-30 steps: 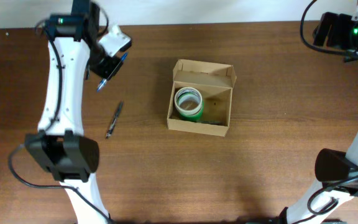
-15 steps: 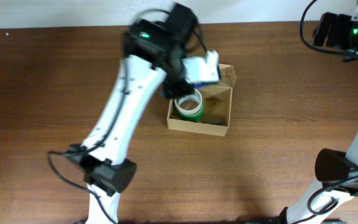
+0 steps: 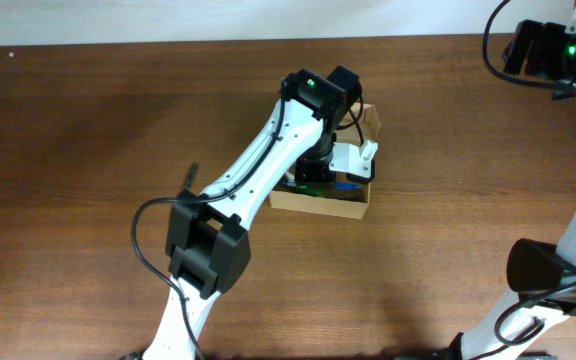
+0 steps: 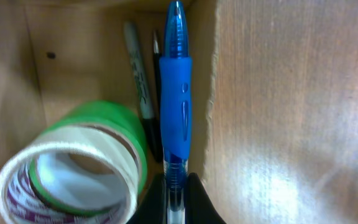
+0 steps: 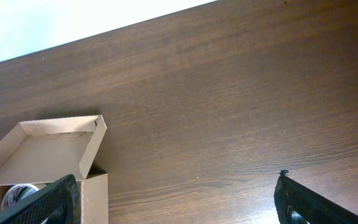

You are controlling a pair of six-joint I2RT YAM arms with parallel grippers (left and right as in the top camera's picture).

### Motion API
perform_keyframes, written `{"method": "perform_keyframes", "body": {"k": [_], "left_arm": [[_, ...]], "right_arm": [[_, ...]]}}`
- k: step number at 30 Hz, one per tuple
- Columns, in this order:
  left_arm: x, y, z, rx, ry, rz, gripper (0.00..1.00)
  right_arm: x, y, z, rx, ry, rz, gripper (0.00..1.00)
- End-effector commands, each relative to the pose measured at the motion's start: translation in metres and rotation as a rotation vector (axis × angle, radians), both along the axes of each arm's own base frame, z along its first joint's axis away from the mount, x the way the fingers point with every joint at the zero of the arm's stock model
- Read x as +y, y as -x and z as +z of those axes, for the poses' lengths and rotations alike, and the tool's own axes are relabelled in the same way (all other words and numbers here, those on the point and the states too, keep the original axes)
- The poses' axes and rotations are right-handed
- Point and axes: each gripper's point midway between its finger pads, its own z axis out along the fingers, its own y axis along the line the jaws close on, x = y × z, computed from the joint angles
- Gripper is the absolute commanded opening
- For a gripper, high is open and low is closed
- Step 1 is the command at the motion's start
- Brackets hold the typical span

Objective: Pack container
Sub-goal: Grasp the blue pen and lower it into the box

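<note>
My left gripper is holding the blue pen (image 4: 177, 96) along the container's side, clear of the tape roll. It should keep going down and let go of the pen beside the black marker (image 4: 144, 96).
The tan cardboard container (image 3: 361, 120) stands open at the table's middle, and it also shows in the right wrist view (image 5: 48, 146). My left gripper (image 3: 340, 172) is over it, shut on a blue pen (image 3: 346, 186). In the left wrist view the blue pen (image 4: 175, 106) sticks out from between my fingertips (image 4: 176, 190), held above the open container. A green and white tape roll (image 4: 73, 168) and a black marker (image 4: 137, 68) lie in the container. My right gripper (image 5: 179, 205) is open and empty, far off at the back right (image 3: 540, 48).
A black pen (image 3: 191, 172) lies on the table left of the container, partly hidden by my left arm. The table's back edge meets a white wall (image 5: 55, 25). Bare brown tabletop (image 5: 241, 106) lies under the right gripper.
My left arm has swung from the table's far left over to the container, carrying the blue pen, which is now held above it. The right arm has not moved.
</note>
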Motion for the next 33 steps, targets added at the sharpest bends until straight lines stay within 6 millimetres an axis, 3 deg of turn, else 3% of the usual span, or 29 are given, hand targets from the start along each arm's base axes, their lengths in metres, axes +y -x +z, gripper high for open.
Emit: {"method": "perform_keyframes", "body": {"k": [1, 14, 18, 23, 27, 29, 30, 32, 33], "left_arm": [[-0.004, 0.001, -0.022, 0.04, -0.004, -0.049, 0.01], [-0.008, 0.003, -0.05, 0.1, -0.013, -0.045, 0.03], [-0.01, 0.0, -0.048, 0.091, -0.011, -0.011, 0.2], [-0.014, -0.006, -0.04, 0.078, -0.008, 0.121, 0.3], [-0.018, -0.008, -0.01, 0.026, 0.033, 0.147, 0.31], [-0.015, -0.01, 0.026, -0.053, 0.066, 0.164, 0.31], [-0.008, -0.014, 0.054, -0.131, 0.082, 0.202, 0.32], [-0.002, -0.014, 0.087, -0.199, 0.127, 0.216, 0.36], [0.003, -0.014, 0.105, -0.233, 0.154, 0.235, 0.45]], "right_arm": [[0.0, 0.003, 0.005, -0.013, -0.004, -0.004, 0.99], [0.0, 0.003, 0.005, -0.013, -0.004, -0.004, 0.99], [0.0, 0.003, 0.005, -0.013, -0.004, -0.004, 0.99], [0.0, 0.003, 0.005, -0.013, -0.004, -0.004, 0.99], [0.0, 0.003, 0.005, -0.013, -0.004, -0.004, 0.99], [0.0, 0.003, 0.005, -0.013, -0.004, -0.004, 0.99], [0.0, 0.003, 0.005, -0.013, -0.004, -0.004, 0.99], [0.0, 0.003, 0.005, -0.013, -0.004, -0.004, 0.99], [0.0, 0.003, 0.005, -0.013, -0.004, -0.004, 0.99]]}}
